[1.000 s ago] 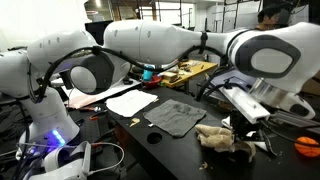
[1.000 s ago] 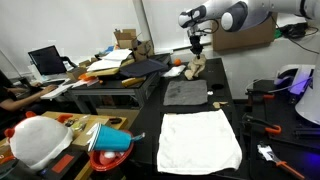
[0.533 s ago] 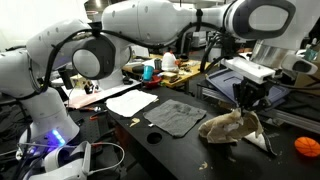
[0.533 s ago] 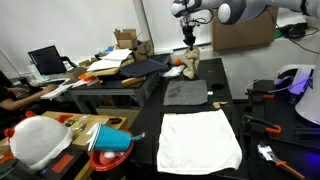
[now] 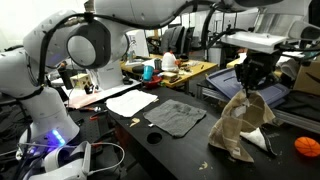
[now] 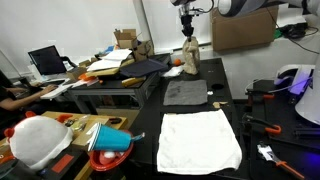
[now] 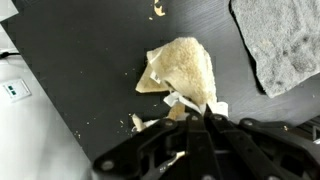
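Observation:
Next, I put the tan cloth [image 5: 238, 118] down on the black table [image 5: 208, 152] and then go to the cloth's edge, because the cloth hangs bunched from where my gripper pinches its top.
My gripper [image 5: 249, 88] is shut on the top of a tan, crumpled cloth [image 5: 240, 126] and holds it up so it hangs down toward the black table [image 5: 180, 150]. In an exterior view the gripper [image 6: 187, 32] is high above the table's far end with the tan cloth [image 6: 189, 58] dangling below it. In the wrist view the closed fingers [image 7: 198, 112] pinch the cloth [image 7: 182, 70], which hangs over the dark tabletop. A grey towel [image 5: 176, 116] lies flat beside it; it also shows in the wrist view [image 7: 280, 40].
A white cloth [image 6: 202, 138] lies on the near end of the table, the grey towel [image 6: 186, 92] beyond it. White paper [image 5: 132, 101] lies on the table. An orange ball [image 5: 306, 146] and tools [image 6: 262, 124] lie at the table's side. A cluttered desk [image 6: 110, 70] stands alongside.
The gripper has risen with the tan cloth, lifting it from a heap on the table until it hangs stretched out.

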Controlling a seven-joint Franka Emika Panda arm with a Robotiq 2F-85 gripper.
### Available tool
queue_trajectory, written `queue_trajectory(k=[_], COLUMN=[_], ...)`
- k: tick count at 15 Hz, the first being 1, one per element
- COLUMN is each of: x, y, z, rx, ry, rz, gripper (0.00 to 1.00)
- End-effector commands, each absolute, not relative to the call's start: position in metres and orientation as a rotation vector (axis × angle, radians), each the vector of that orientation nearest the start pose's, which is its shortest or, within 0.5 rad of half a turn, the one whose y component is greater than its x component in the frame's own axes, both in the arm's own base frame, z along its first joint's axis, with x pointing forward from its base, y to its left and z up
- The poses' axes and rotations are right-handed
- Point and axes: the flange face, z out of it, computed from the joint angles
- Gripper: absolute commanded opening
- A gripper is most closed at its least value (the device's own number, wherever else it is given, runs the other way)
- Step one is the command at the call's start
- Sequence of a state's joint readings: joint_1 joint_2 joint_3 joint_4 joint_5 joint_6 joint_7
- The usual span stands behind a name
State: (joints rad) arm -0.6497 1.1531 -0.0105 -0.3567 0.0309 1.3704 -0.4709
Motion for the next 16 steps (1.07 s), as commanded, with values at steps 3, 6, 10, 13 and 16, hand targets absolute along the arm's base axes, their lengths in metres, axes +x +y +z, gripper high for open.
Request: queue_trajectory(k=[3, 6, 10, 13, 16], x=[0.601, 0.594, 0.587, 0.583, 0.581], y=[-0.452, -0.444, -0.431, -0.428, -0.43], z=[0.427, 0.451, 0.48, 0.486, 0.47], rx=[-2.995, -2.973, -2.952, -2.943, -2.911], ry=[0.056, -0.046, -0.137, -0.152, -0.149], rz=[0.197, 0.206, 0.21, 0.223, 0.281], gripper=[0.01, 0.01, 0.01, 0.01, 0.01])
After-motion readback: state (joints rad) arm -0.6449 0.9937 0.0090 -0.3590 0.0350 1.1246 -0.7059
